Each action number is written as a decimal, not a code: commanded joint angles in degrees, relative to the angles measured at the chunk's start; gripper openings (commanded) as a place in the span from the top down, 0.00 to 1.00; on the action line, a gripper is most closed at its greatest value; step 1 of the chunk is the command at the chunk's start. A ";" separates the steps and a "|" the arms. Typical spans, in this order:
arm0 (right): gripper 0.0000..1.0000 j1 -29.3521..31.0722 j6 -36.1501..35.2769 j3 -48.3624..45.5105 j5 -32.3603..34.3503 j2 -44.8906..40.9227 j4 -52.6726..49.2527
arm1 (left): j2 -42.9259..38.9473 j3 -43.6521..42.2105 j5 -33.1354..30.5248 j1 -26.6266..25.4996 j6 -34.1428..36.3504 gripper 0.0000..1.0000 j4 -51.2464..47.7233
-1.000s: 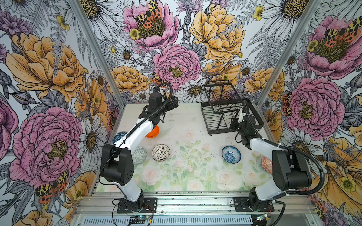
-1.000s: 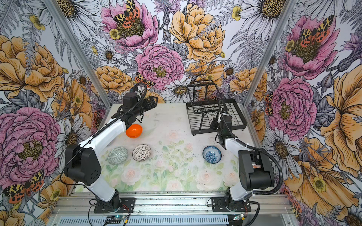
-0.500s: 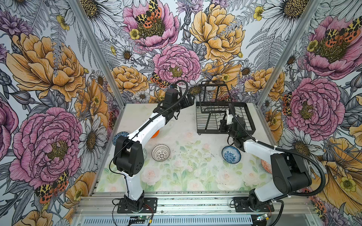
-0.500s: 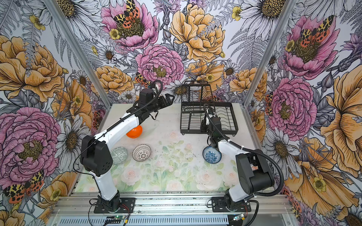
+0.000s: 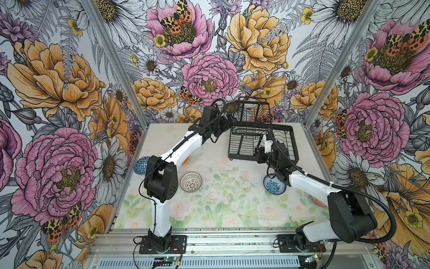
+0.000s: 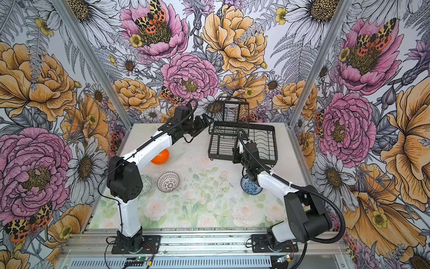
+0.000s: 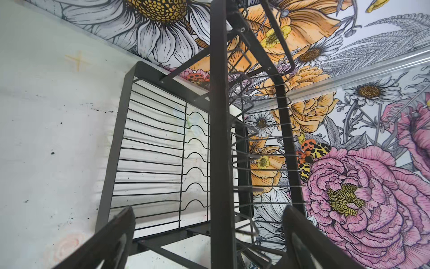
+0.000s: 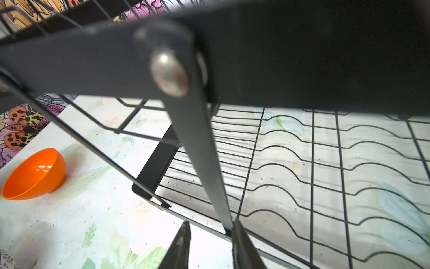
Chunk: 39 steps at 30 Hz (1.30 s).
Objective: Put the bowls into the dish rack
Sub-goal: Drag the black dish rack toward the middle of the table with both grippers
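Next, I grip the raised level's frame [image 7: 222, 188] with my left gripper and pull the dish rack [image 5: 247, 144] to the middle, because it is too far toward my right gripper's side.
The black wire dish rack [image 5: 282, 139] [image 6: 263, 142] stands at the back of the table with nothing in it. My left gripper [image 5: 230, 121] [image 7: 211, 242] is open, and the side rail of the rack's raised tier [image 7: 221, 163] lies between its fingers. My right gripper [image 5: 258, 151] [image 8: 210, 244] is at the rack's front edge, slightly open, with a slanted strut [image 8: 204, 163] against one finger. The bowls sit on the table: orange [image 6: 160, 157] [image 8: 35, 174], white lattice [image 5: 191, 181], blue geometric [image 5: 140, 165], grey-green [image 6: 146, 182], blue-white floral [image 5: 274, 186] under my right forearm, and red-orange [image 5: 316, 200].
Flowered walls close in the table [image 5: 221, 209] on three sides, and the rack's raised tier [image 5: 254, 111] is close to the back wall. My left arm spans the back left, over the orange bowl. A metal rail [image 5: 232, 240] runs along the front.
The rack has slid and turned a little to the left. My left arm has swung across to the rail of the rack's raised tier. My right gripper's jaws have parted slightly.
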 commanded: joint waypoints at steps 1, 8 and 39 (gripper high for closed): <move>0.65 0.23 0.90 -0.87 -0.15 -2.92 -1.89 | -2.77 -6.77 4.95 2.36 -8.40 0.01 9.75; 0.51 0.19 1.66 -1.87 1.90 -6.66 -5.32 | -2.19 -9.23 7.69 3.23 -13.41 0.01 16.37; 0.02 -9.73 5.29 -6.75 6.20 -20.70 -18.07 | 12.94 12.20 10.89 -0.73 -6.11 0.51 10.67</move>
